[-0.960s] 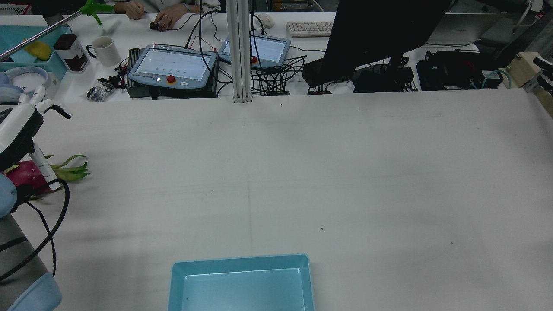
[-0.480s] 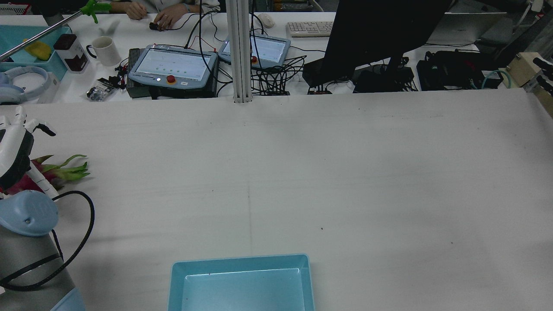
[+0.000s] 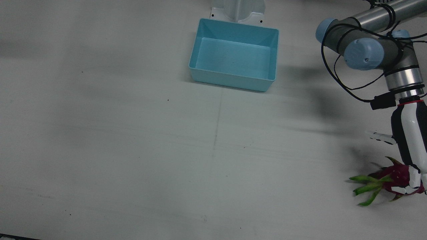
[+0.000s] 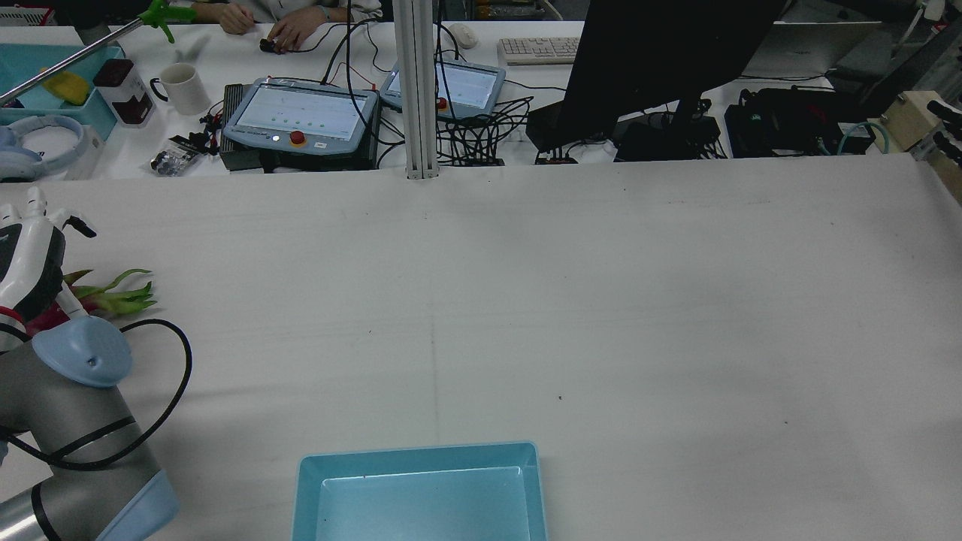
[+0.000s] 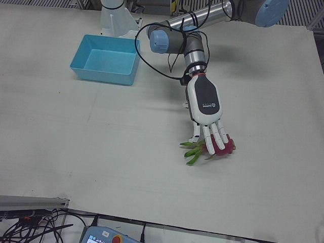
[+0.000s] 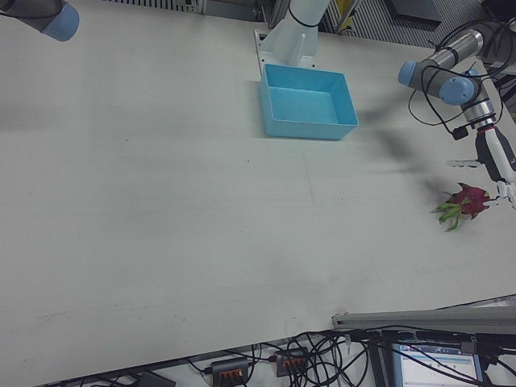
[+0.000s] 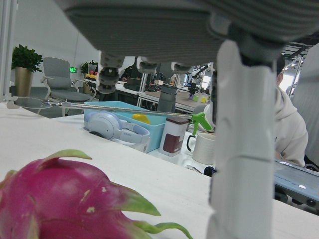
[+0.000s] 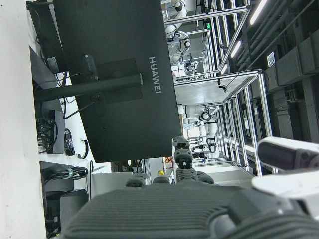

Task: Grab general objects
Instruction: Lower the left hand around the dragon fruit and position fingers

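Observation:
The green leaf tips (image 3: 368, 188) arch out into the air on their own. I therefore expect them to keep their curved spread when I lift the pink dragon fruit.
A pink dragon fruit (image 5: 223, 146) with green leaf tips lies on the white table at the robot's far left. It also shows in the front view (image 3: 397, 175), the rear view (image 4: 113, 299) and close up in the left hand view (image 7: 55, 199). My left hand (image 5: 204, 104) hangs palm-down right over it with straight, spread fingers (image 5: 218, 137) that reach across the fruit without closing on it. The hand is open. It shows in the front view (image 3: 408, 133) too. My right hand (image 8: 164, 209) shows in its own view, empty with fingers apart, and its fingertips show at the right edge of the rear view.
An empty light-blue bin (image 3: 233, 81) stands at the table's near-robot edge, midway between the arms, also in the left-front view (image 5: 104, 76). Beyond the table's far edge are teach pendants (image 4: 301, 113), a monitor (image 4: 661, 60), cables and a mug.
The left arm's elbow has swung into the rear view and the hand has shifted slightly left and lower over the dragon fruit. The fruit has not moved.

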